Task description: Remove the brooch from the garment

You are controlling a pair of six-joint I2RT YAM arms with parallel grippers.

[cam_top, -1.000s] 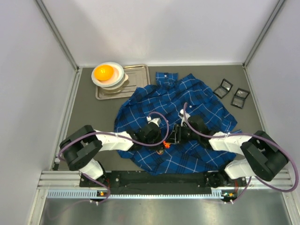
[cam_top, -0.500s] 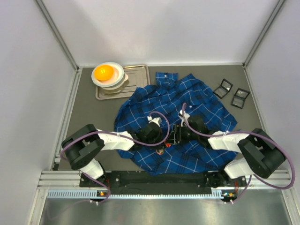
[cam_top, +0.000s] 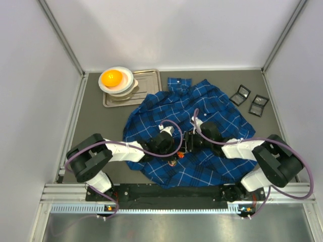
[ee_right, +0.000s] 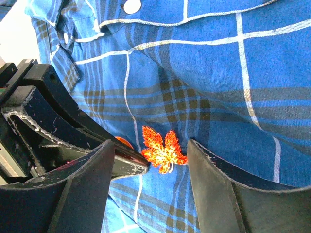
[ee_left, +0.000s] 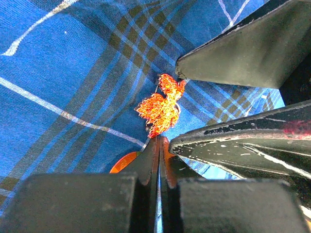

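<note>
The fingers of my left gripper crowd the brooch's edge (ee_right: 150, 156) under my right gripper's finger, so my right gripper should move back while my left gripper changes its hold.
The garment (cam_top: 212, 106), a dark-blue plaid shirt, lies crumpled mid-table. The brooch (ee_left: 160, 104), a glittery orange maple leaf, sits on its fabric; it also shows in the right wrist view (ee_right: 163, 148) and as an orange speck from above (cam_top: 173, 162). My left gripper (ee_left: 159, 141) is shut, its tips touching the brooch's lower end. My right gripper (ee_right: 150, 145) is open, one finger on each side of the brooch. An orange disc (ee_left: 124, 162) shows beside the left fingers.
A metal tray (cam_top: 149, 80) with stacked bowls holding an orange ball (cam_top: 112, 78) stands at the back left. Two small black boxes (cam_top: 240, 94) (cam_top: 260, 105) lie at the back right. A white button (ee_right: 132, 6) is above the brooch.
My right gripper has edged a little to the left, closer over the brooch. The left gripper has stayed almost still, remaining shut.
</note>
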